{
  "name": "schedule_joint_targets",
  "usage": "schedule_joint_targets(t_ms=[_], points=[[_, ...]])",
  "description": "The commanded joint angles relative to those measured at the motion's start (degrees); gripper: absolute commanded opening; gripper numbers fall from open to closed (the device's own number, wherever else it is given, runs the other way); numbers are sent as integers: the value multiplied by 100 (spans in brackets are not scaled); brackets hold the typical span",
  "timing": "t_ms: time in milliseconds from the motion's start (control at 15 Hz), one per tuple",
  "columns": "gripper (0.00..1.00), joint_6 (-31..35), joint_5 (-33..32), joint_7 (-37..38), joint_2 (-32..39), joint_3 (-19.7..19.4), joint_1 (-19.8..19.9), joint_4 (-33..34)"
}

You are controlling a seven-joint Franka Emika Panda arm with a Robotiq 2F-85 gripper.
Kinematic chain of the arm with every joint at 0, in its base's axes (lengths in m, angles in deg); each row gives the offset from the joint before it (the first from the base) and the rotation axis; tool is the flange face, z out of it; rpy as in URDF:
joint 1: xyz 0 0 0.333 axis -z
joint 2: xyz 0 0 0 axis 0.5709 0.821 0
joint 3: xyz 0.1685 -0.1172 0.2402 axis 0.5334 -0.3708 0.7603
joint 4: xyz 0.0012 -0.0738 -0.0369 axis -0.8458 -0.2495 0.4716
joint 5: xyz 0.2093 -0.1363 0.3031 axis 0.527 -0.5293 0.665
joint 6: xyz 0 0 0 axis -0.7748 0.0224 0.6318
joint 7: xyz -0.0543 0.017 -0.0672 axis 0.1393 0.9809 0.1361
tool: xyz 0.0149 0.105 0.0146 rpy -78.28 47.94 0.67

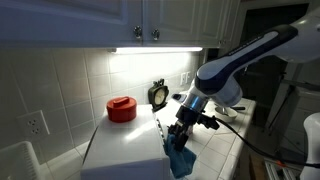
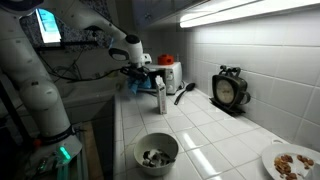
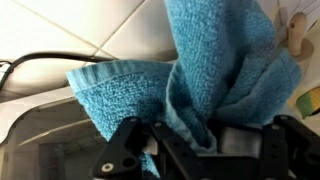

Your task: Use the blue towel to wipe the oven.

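The blue towel sits at the oven's front corner [image 1: 168,160] away from the tiled wall. My gripper should wipe it back along the oven's front toward the tiled wall.
The blue towel [image 3: 200,70] fills most of the wrist view, bunched and pinched between my gripper's [image 3: 190,140] black fingers. In an exterior view the towel [image 1: 180,160] hangs from the gripper [image 1: 178,138] at the right front corner of the white toaster oven [image 1: 125,148]. In an exterior view the gripper [image 2: 138,78] and a bit of blue towel [image 2: 134,86] sit by the small white oven [image 2: 170,76] at the far end of the counter. The oven's dark glass edge [image 3: 60,125] lies below the towel in the wrist view.
A red pot [image 1: 121,108] stands on the oven top. A black clock [image 2: 230,90] stands by the tiled wall, a black spoon [image 2: 184,93] and a slim carton [image 2: 160,97] near the oven. A bowl [image 2: 156,152] and a plate of food [image 2: 295,160] sit on the near counter.
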Motion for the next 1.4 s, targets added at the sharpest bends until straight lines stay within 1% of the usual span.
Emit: schedule_joint_targets(t_ms=[0, 400, 600, 800, 1000, 1333], points=[[0, -19, 214, -38, -46, 163, 83, 88], [0, 16, 171, -4, -47, 463, -45, 116], [0, 77, 159, 57, 22, 545, -28, 181], [0, 116, 91, 208, 135, 398, 167, 320], [0, 212, 15, 376, 328, 151, 477, 456], [0, 332, 9, 532, 815, -222, 981, 953]])
